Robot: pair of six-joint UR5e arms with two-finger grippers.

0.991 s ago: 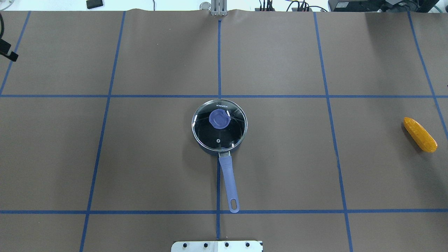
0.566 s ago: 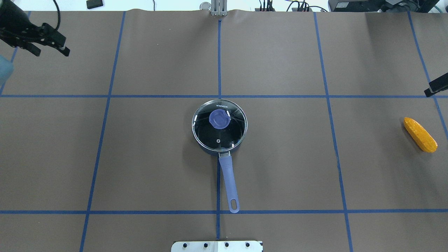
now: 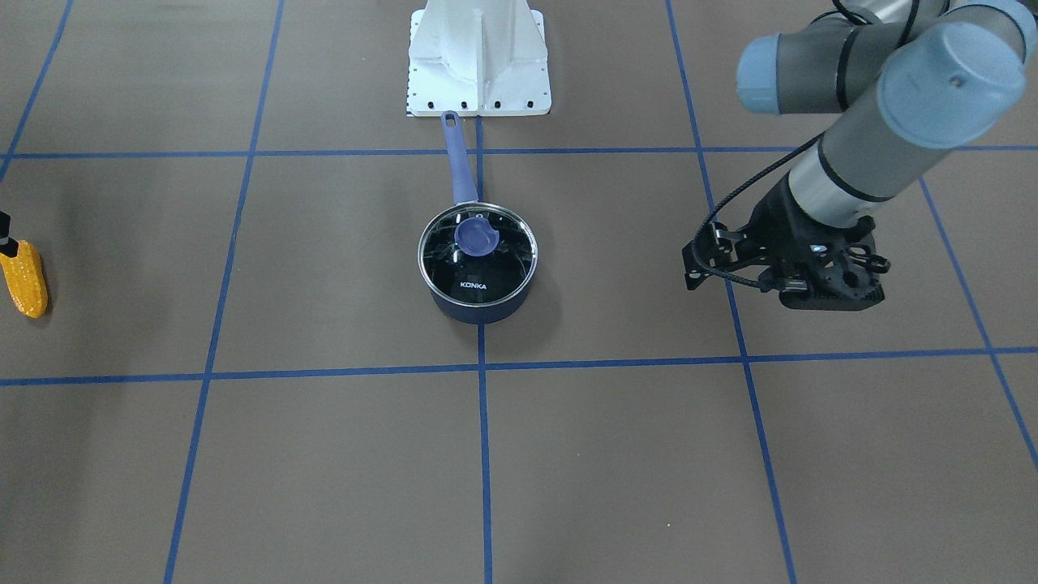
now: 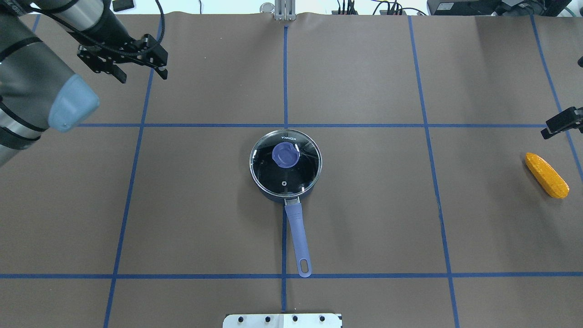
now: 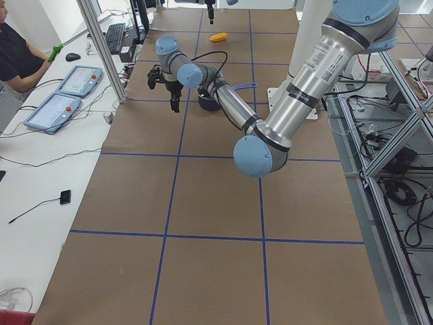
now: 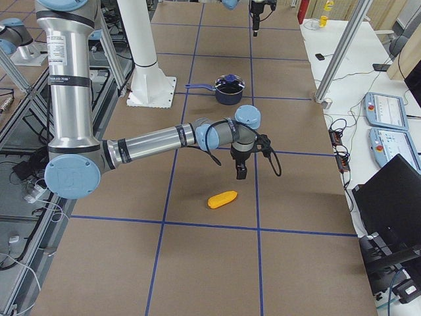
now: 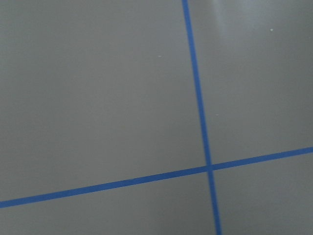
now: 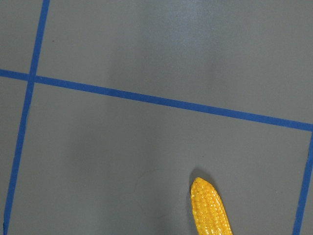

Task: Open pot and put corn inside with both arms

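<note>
The robot can see plain, even darkness through the glass lid (image 3: 498, 263), so it should expect the navy pot (image 3: 479, 310) to be empty when it lifts the lid by its knob.
The navy pot (image 4: 285, 166) stands mid-table with its glass lid on, the purple knob (image 4: 285, 155) on top, and its handle (image 4: 298, 241) toward the robot. It also shows in the front view (image 3: 477, 272). The corn (image 4: 546, 175) lies flat at the far right, and its tip shows in the right wrist view (image 8: 211, 210). My left gripper (image 4: 141, 75) hangs open and empty over the back left, far from the pot. My right gripper (image 4: 562, 124) shows only partly at the right edge, just behind the corn and apart from it. I cannot tell whether it is open.
Blue tape lines divide the brown table cover into squares. The white base mount (image 3: 478, 61) sits behind the pot handle. An operator (image 5: 17, 57) sits at a side desk with tablets beyond the far edge. The left wrist view shows only bare cover and tape.
My left arm has swung in from the left edge toward the middle of the back left. My right gripper has come into view at the right edge near the corn. Pot and corn have not moved.
</note>
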